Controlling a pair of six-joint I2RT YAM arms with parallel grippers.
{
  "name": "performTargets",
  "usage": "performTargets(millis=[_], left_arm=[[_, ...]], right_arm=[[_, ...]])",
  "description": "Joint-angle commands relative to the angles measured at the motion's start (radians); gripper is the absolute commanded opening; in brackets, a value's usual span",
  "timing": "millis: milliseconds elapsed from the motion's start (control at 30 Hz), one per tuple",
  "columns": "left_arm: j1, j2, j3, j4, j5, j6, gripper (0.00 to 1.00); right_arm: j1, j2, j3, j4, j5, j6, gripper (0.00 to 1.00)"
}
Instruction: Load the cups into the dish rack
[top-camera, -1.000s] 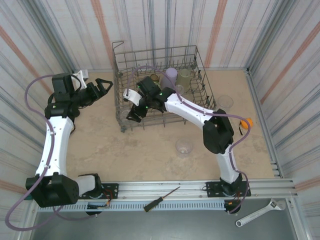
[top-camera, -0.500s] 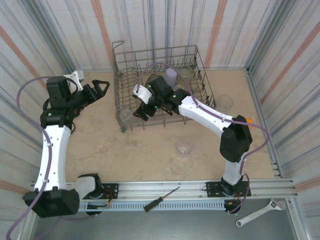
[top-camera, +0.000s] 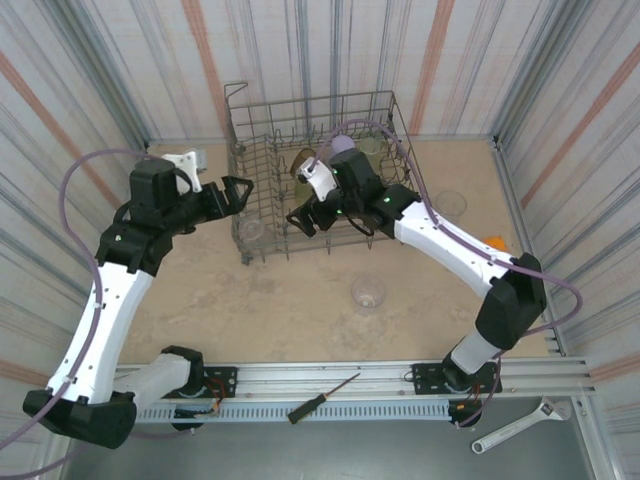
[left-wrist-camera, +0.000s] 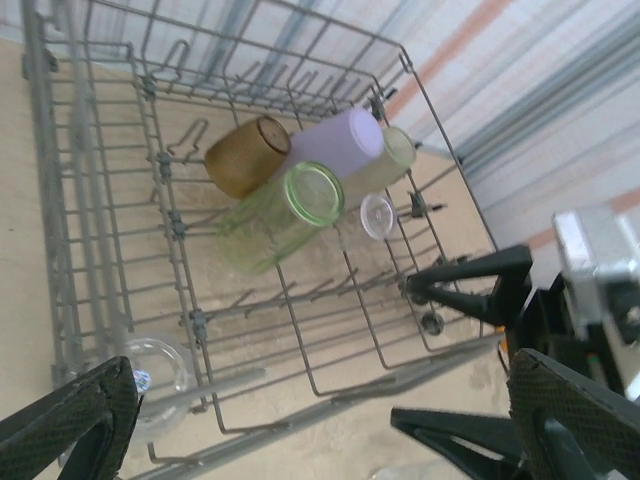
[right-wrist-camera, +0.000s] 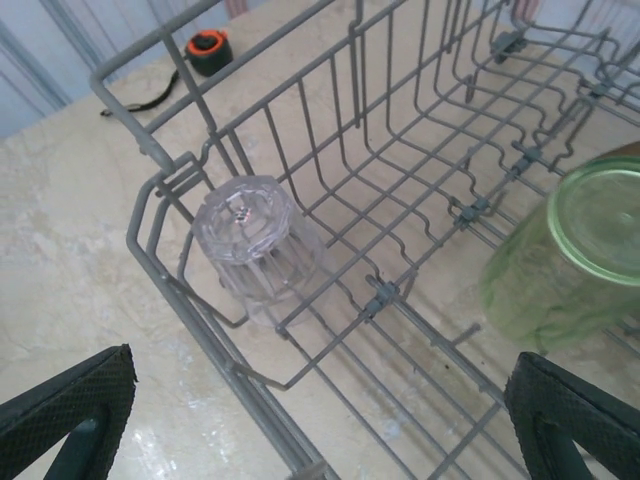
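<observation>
My open left gripper should keep moving until its fingers straddle that cup's rim, as the clear cup in front of the rack stands alone with its rim free.
The grey wire dish rack (top-camera: 237, 130) stands at the back of the table. Inside it lie an amber cup (left-wrist-camera: 245, 155), a lilac cup (left-wrist-camera: 345, 140) and yellow-green cups (left-wrist-camera: 285, 215). A clear cup (right-wrist-camera: 255, 245) sits upside down in the rack's near left corner. Two more clear cups rest on the table, one in front of the rack (top-camera: 368, 293) and one to its right (top-camera: 450, 203). My left gripper (top-camera: 243, 195) hangs open over the rack's left wall. My right gripper (top-camera: 303, 220) hovers open over the rack's near part, holding nothing.
An orange-and-black tape measure (top-camera: 493, 243) lies at the right, by the right arm. Another orange-and-black tape measure (right-wrist-camera: 208, 50) lies on the table left of the rack. A screwdriver (top-camera: 325, 396) and a wrench (top-camera: 520, 425) lie by the near rail. Striped walls close in three sides.
My left gripper has swung right, up to the rack's left wall. My right gripper has slid right over the rack's near part. Both stayed open.
</observation>
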Motion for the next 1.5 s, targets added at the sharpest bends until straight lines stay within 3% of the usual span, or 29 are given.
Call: performTargets(millis=[0,400,867,1467], left_arm=[[-0.072,-0.007,0.037,-0.02,-0.111,0.025,0.99],[-0.348,0.069,0.049,-0.045,-0.258,0.003,0.99],[-0.572,0.235,0.1,-0.102,-0.327,-0.008,0.98],[-0.744,0.427,0.062,-0.02,-0.29,-0.052,0.83]], right_arm=[[-0.034,-0.098,-0.055,0.018,0.018,0.103,0.99],[-0.132,-0.334,-0.262,0.026,0.052,0.206,0.99],[-0.284,-0.587,-0.449,-0.036,0.055,0.261,0.99],[-0.402,-0.772,-0.568,-0.08,0.063,0.351,0.99]])
